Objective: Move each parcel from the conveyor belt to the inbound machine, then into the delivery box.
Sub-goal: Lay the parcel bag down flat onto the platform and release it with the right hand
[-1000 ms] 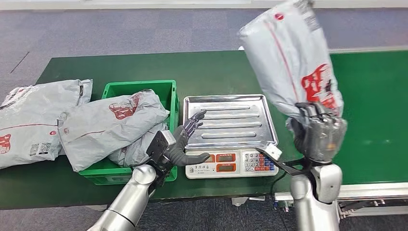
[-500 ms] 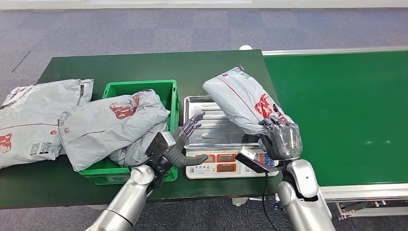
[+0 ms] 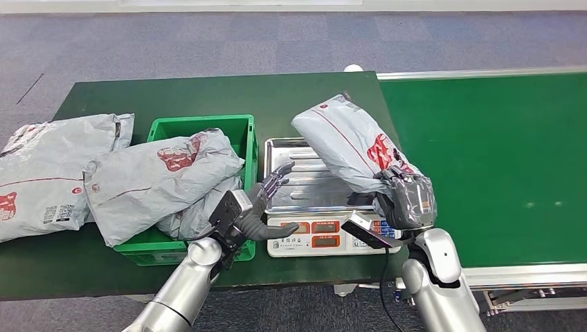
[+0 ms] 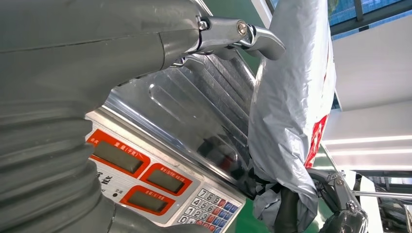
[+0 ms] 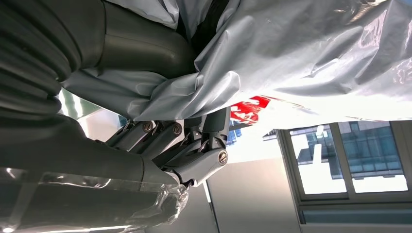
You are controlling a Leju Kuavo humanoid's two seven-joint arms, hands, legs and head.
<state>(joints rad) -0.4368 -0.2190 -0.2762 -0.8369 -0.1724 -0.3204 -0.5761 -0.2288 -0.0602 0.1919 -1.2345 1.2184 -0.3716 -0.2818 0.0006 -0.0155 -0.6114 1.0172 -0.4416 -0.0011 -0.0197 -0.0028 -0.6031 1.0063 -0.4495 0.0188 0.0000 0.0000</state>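
Note:
My right gripper is holding the grey parcel (image 3: 351, 144) up by its near end, not its middle, so the loose film (image 4: 303, 193) is crumpling only around my fingers while the rest stays stretched out.
A grey parcel (image 3: 346, 142) with red print lies tilted across the right part of the steel tray of the weighing scale (image 3: 294, 187). My right hand (image 3: 407, 199) grips the parcel's near end, its fingers (image 5: 194, 145) wrapped in the grey film (image 5: 291, 58). My left hand (image 3: 266, 200) hovers open at the scale's left front corner, fingers spread, holding nothing. The left wrist view shows the tray (image 4: 184, 107), the scale's red displays (image 4: 131, 170) and the parcel (image 4: 291, 107) standing over the tray's far side.
A green delivery box (image 3: 181, 129) left of the scale is heaped with grey parcels (image 3: 152, 181). Another grey parcel (image 3: 41, 173) lies on the table at far left. The green conveyor belt (image 3: 498, 159) stretches away on the right.
My right hand brought the parcel down from high above the belt onto the scale's tray; in the last half second it has barely shifted. My left hand has stayed in place.

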